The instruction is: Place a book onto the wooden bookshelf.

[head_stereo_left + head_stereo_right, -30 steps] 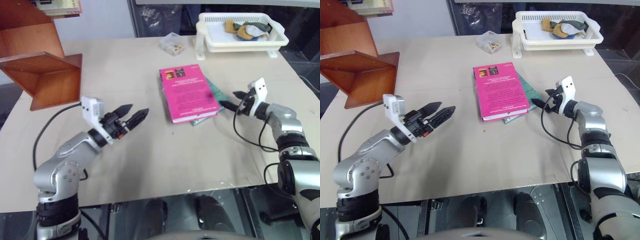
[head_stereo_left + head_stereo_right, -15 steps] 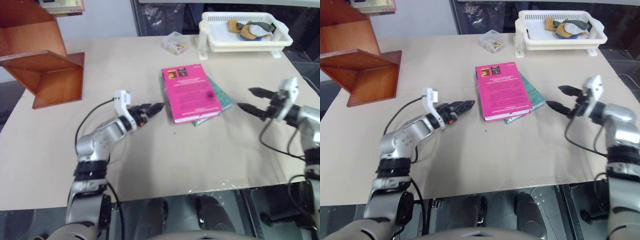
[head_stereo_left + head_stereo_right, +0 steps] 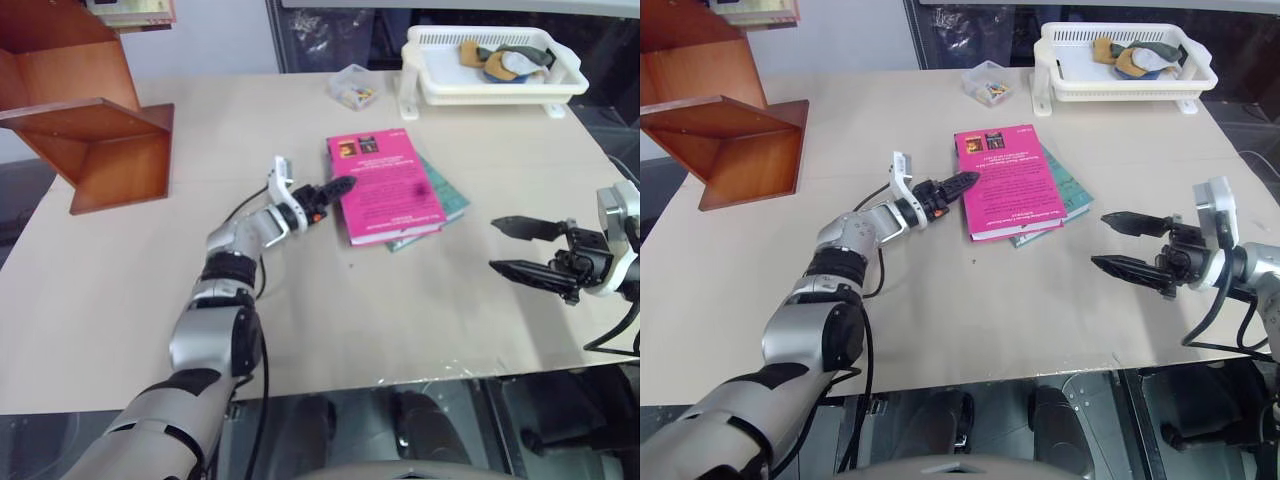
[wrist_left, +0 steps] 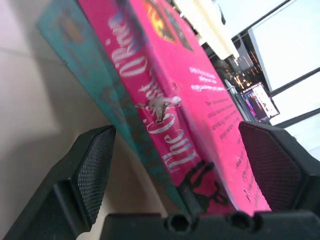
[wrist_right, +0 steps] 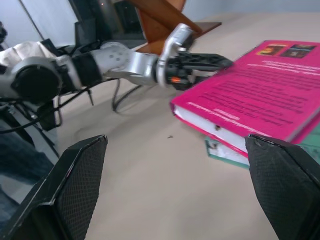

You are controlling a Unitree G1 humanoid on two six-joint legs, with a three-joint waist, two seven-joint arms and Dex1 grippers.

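The pink book [image 3: 388,186] sits crooked, its spine sticking out over the teal-green book, so I expect the pink book to rise alone when I lift it.
The magenta-pink book [image 3: 385,185] lies flat mid-table on top of a teal-green book [image 3: 443,198]. My left gripper [image 3: 338,187] is open at the pink book's left edge. In the left wrist view the white-lettered spine [image 4: 165,117] runs between the two black fingers [image 4: 92,170], one over the cover and one down by the table. Whether they touch the book I cannot tell. My right gripper [image 3: 496,244] stands open and empty to the right of the books, well clear of them. The reddish-brown wooden bookshelf [image 3: 95,130] stands at the table's far left corner.
A white plastic basket [image 3: 490,80] with cloth items sits at the back right. A small clear box [image 3: 352,88] lies behind the books. A black cable trails from the left wrist across the table. The table's front edge runs in front of my right gripper.
My left gripper has reached forward and to the right, from open table to the pink book's spine edge. My right gripper has pulled back from the books toward the table's near right side.
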